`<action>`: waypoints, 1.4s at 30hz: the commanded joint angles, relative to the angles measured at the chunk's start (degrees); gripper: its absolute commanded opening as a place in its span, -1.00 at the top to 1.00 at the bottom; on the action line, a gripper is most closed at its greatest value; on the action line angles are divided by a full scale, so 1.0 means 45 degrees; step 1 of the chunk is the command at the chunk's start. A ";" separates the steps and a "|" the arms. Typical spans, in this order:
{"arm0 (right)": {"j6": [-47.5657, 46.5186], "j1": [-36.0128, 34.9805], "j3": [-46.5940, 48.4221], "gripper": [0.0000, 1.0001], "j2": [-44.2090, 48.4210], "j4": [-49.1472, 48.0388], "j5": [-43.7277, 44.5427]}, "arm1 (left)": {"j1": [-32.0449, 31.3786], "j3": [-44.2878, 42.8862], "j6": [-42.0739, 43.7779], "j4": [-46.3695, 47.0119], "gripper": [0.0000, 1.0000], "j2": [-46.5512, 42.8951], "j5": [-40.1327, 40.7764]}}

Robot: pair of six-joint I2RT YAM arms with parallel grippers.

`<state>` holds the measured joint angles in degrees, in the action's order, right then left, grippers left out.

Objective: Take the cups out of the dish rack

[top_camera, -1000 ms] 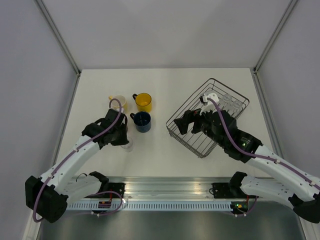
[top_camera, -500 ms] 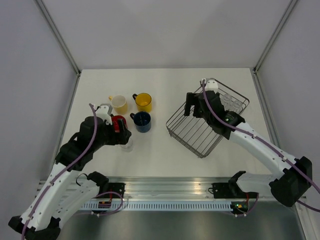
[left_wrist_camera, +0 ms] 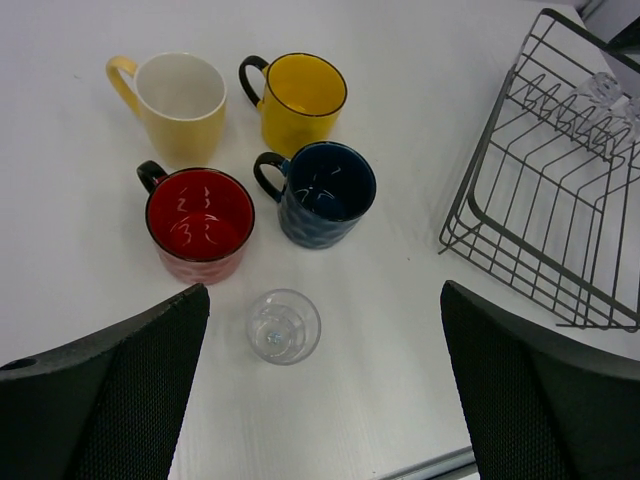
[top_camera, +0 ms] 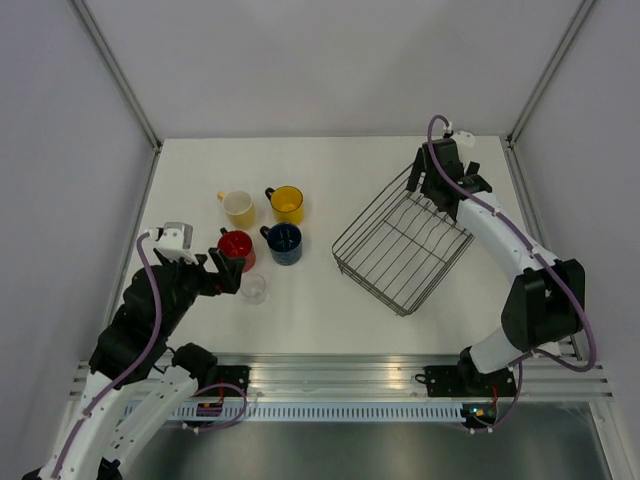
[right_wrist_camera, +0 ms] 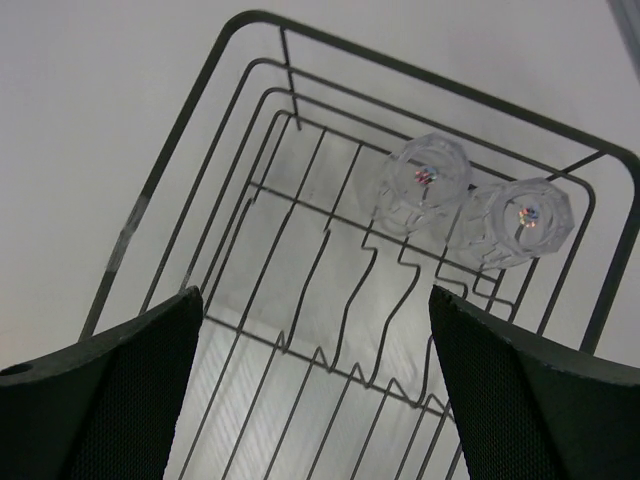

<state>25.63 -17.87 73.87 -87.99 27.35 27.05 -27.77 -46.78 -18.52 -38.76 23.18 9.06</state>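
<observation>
The clear tumblers [right_wrist_camera: 522, 222] are in the far end of the rack, too far for my left gripper to reach, so my right gripper should pick up the inner tumbler [right_wrist_camera: 428, 174] and pass it across.
Four mugs stand on the table: pale yellow [left_wrist_camera: 180, 105], bright yellow [left_wrist_camera: 300, 100], red [left_wrist_camera: 200, 220] and dark blue [left_wrist_camera: 325, 190]. A clear glass tumbler [left_wrist_camera: 284, 326] stands upright just in front of the red mug. My left gripper [left_wrist_camera: 325, 400] hangs open above and to the left of that tumbler, with nothing between its fingers. The dish rack [top_camera: 400, 250] sits at the right. Two clear tumblers [right_wrist_camera: 425, 180] [right_wrist_camera: 525, 220] lie in its far end. My right gripper [right_wrist_camera: 320, 400] is open over the rack's floor, short of them.
The right arm [top_camera: 500, 235] reaches along the rack's right side to the far edge of the table. The rack's prongs [right_wrist_camera: 400, 350] run under the right gripper. The metal rail [top_camera: 330, 385] borders the table's near edge.
My left gripper opened, let go of the clear tumbler beside the red mug and drew back to the near left. My right gripper swung from the rack's middle to its far end.
</observation>
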 commanded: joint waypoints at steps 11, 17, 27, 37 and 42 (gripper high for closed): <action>0.0789 0.2407 0.2413 -0.92 -0.2711 -0.0199 -0.0091 | -0.0020 0.0475 0.0581 0.0509 -0.99 -0.1147 0.1835; 0.0555 0.2896 0.2882 -0.79 -0.3727 -0.0200 -0.0249 | -0.0021 0.0475 0.0659 0.0567 -0.99 -0.0913 0.1152; 0.0243 0.3092 0.2747 -0.61 -0.4393 -0.0258 -0.0522 | -0.0020 0.0514 0.0679 0.0625 -0.99 -0.0932 0.0878; 0.0242 0.3111 0.2297 -0.52 -0.4822 -0.0551 -0.0718 | -0.0020 0.0553 0.0718 0.0665 -0.99 -0.0913 0.0702; 0.0223 0.3131 0.2160 -0.50 -0.5037 -0.0629 -0.0854 | -0.0040 0.0553 0.0718 0.0684 -0.99 -0.0835 0.0623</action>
<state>27.11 -4.16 84.14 -109.54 26.02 23.83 -27.77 -44.60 -17.43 -38.39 18.68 12.91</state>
